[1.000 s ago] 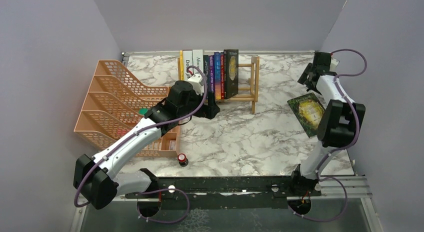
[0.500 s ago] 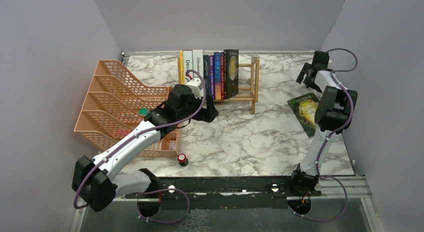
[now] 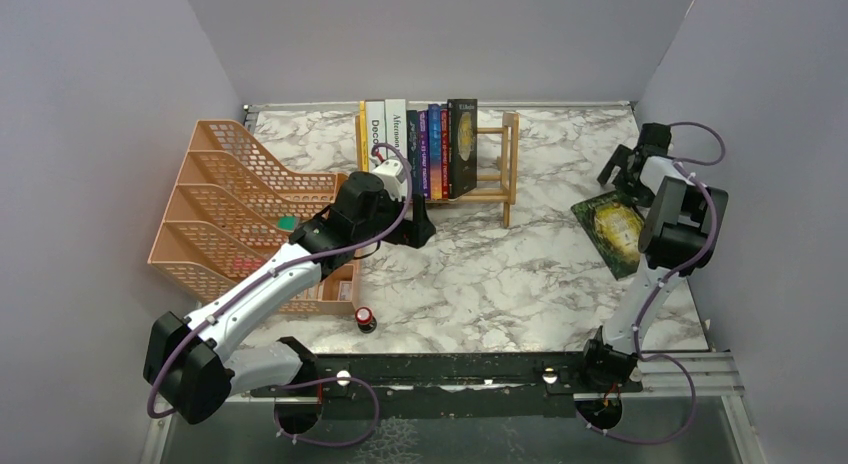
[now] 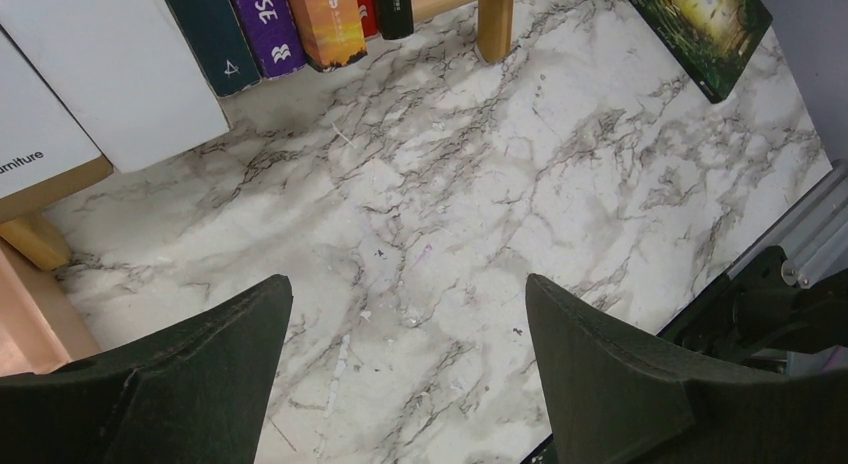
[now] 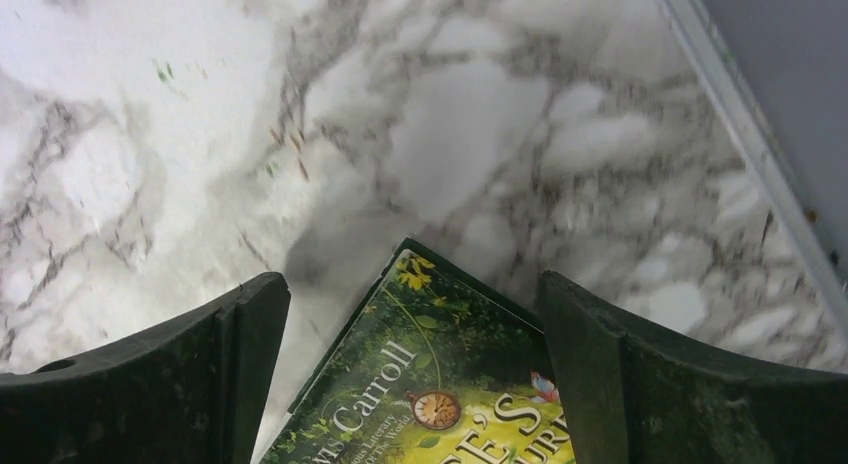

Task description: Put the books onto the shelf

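My right gripper has its finger at the green book's wall edge (image 5: 475, 285), with open marble ahead (image 3: 525, 269). It should keep pushing the book until the book gets close to my left gripper.
Several books (image 3: 425, 136) stand upright at the left end of the light-wood shelf (image 3: 497, 164), a tall dark one rightmost. In the left wrist view their lower ends show: a white book (image 4: 110, 74), a purple one (image 4: 265, 24) and the shelf's post (image 4: 495, 24). A dark green book (image 3: 612, 229) lies flat near the right wall. My right gripper (image 3: 622, 176) hangs open over its far corner; that green book (image 5: 440, 384) sits between the spread fingers of the right gripper (image 5: 412, 289). My left gripper (image 3: 422, 224) is open and empty in front of the shelf, over bare marble (image 4: 407, 294).
An orange mesh tiered file tray (image 3: 230, 204) fills the left side, beside my left arm. A small red-capped object (image 3: 366, 317) stands near the front. Grey walls close in on three sides, and a metal rail (image 3: 450, 369) runs along the near edge.
My right gripper has come from the back right corner toward the near side and down over the green book's far corner. My left arm has drawn back slightly from the shelf.
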